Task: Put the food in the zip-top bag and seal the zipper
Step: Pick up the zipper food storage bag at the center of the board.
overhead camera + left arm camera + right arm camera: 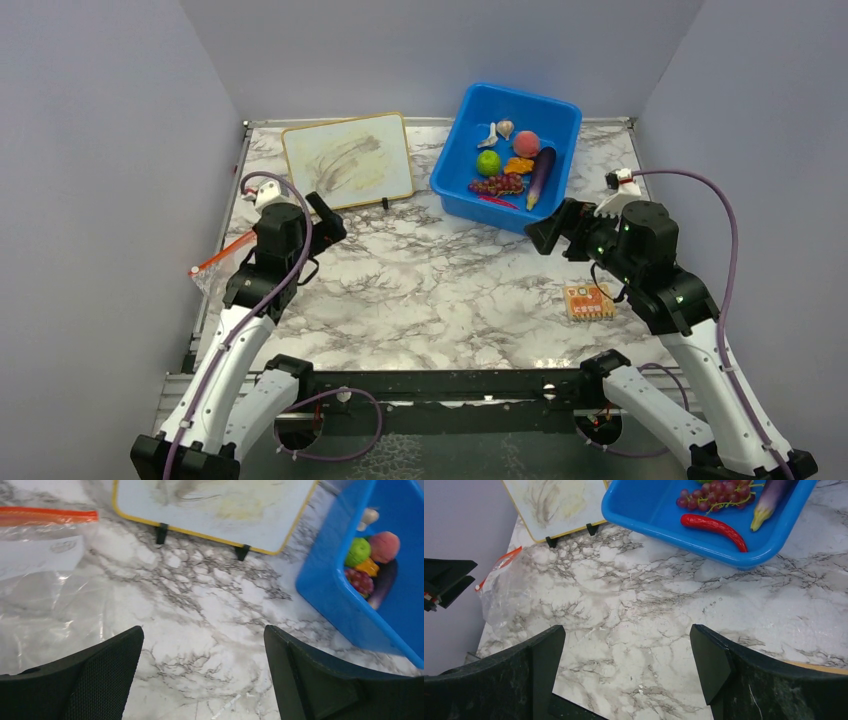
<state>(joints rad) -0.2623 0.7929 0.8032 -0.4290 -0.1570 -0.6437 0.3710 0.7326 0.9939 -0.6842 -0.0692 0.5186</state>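
Note:
The zip-top bag's opening should come apart easily when the robot pulls it open, because the white slider (195,270) is at the very end of the orange-red zipper (226,251).
The toy foods lie in a blue bin (455,160): green lime (488,162), pink peach (527,142), purple eggplant (540,176), dark grape bunch (497,184), orange piece (518,165), white garlic (504,128) and red chili (714,527). The clear zip-top bag (212,272) lies at the table's left edge, its orange-red zipper (222,253) along the mouth; both also show in the left wrist view, bag (45,580) and zipper (47,515). My left gripper (329,222) is open and empty, right of the bag. My right gripper (550,231) is open and empty, just in front of the bin.
A yellow-framed whiteboard (347,160) stands at the back left. A flat orange card (587,300) lies at the right, beside my right arm. Grey walls close in the table on three sides.

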